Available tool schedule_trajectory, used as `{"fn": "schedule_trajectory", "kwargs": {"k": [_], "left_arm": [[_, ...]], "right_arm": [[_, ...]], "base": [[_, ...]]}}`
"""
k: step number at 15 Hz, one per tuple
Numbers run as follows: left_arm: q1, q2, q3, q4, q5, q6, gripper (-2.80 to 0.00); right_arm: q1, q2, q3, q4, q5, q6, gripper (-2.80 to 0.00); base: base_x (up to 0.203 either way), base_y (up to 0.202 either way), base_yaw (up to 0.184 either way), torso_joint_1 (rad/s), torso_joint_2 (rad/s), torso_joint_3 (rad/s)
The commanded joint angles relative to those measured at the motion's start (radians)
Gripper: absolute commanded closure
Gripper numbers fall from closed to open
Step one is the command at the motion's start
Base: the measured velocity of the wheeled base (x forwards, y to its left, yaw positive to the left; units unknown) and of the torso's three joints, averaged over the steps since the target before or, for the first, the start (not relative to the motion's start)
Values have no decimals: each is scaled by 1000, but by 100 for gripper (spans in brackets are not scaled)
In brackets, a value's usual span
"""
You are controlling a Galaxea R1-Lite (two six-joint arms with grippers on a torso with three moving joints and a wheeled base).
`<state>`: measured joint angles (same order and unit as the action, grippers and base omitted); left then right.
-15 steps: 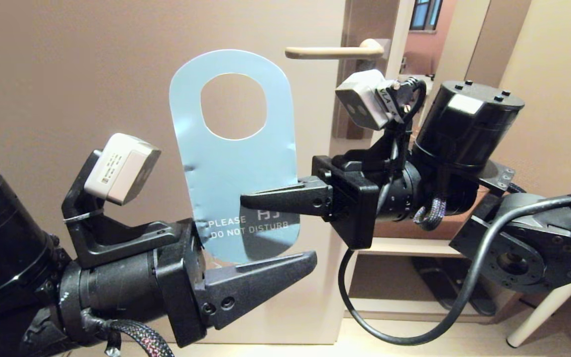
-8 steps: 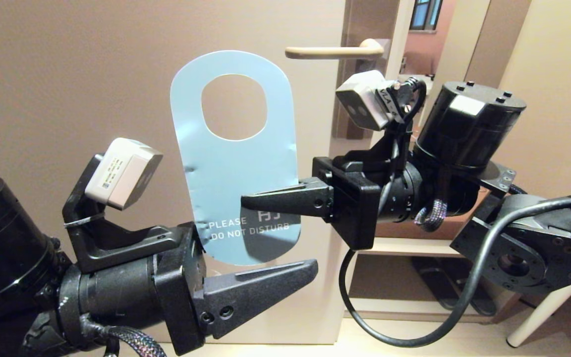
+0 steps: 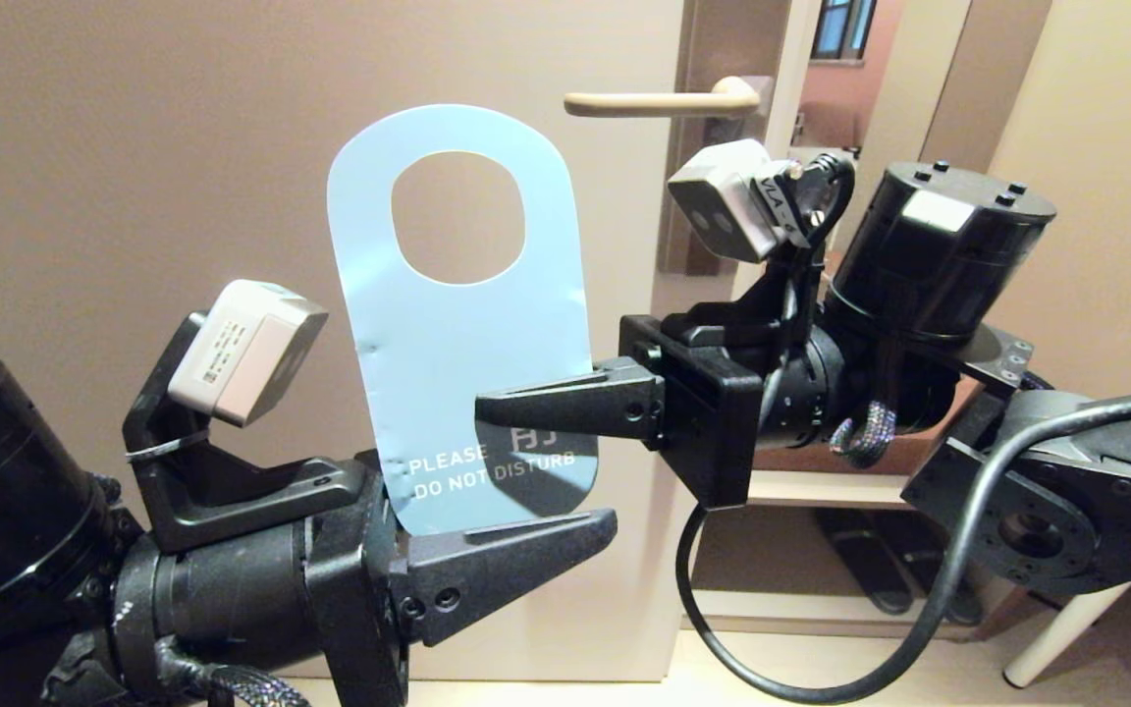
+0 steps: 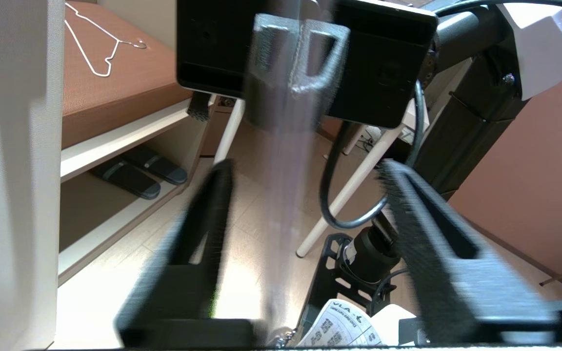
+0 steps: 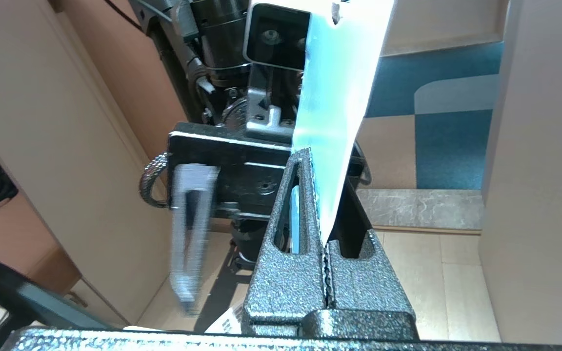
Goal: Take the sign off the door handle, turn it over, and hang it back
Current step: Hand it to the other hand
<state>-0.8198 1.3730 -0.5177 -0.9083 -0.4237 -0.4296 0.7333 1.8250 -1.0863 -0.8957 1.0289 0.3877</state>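
My right gripper is pinching the sign's side edge (image 3: 587,348), and my left gripper's fingers are on both sides of its bottom (image 3: 429,519). My left gripper should close before my right gripper moves away.
The sign (image 3: 457,344) hangs upright in front of the door, its light blue "DO NOT DISTURB" side toward me, below and left of the door handle (image 3: 659,100). My right gripper (image 3: 492,403) is shut on the sign's right edge; in the right wrist view its fingers (image 5: 286,263) pinch the blue card (image 5: 339,73). My left gripper (image 3: 580,511) reaches from the lower left, its jaws apart on either side of the sign's bottom edge. The left wrist view shows the card edge-on (image 4: 286,146) between the two blurred fingers (image 4: 427,243), touching neither.
The beige door (image 3: 134,147) stands just behind the sign. To the right are a low shelf with slippers (image 4: 134,173), a white wire hanger (image 4: 100,44) on a brown surface, a white table leg (image 3: 1066,628) and a hanging cable loop (image 3: 821,673).
The left gripper's fingers have come closer together around the sign's bottom edge. The sign has sunk slightly and shifted a little left in the right gripper's hold.
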Motion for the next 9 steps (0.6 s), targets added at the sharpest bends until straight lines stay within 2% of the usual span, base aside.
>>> {"fn": "schedule_trajectory", "kwargs": {"k": [1, 9], "left_arm": [[-2, -2, -1, -6, -3, -3, 0], [-30, -6, -1, -4, -3, 0, 0]], "right_arm": [[3, -8, 12, -5, 7, 2, 0], [3, -15, 23, -6, 5, -6, 0]], "base": [[0, 0, 0, 0, 0, 0], [0, 0, 0, 0, 0, 0]]}}
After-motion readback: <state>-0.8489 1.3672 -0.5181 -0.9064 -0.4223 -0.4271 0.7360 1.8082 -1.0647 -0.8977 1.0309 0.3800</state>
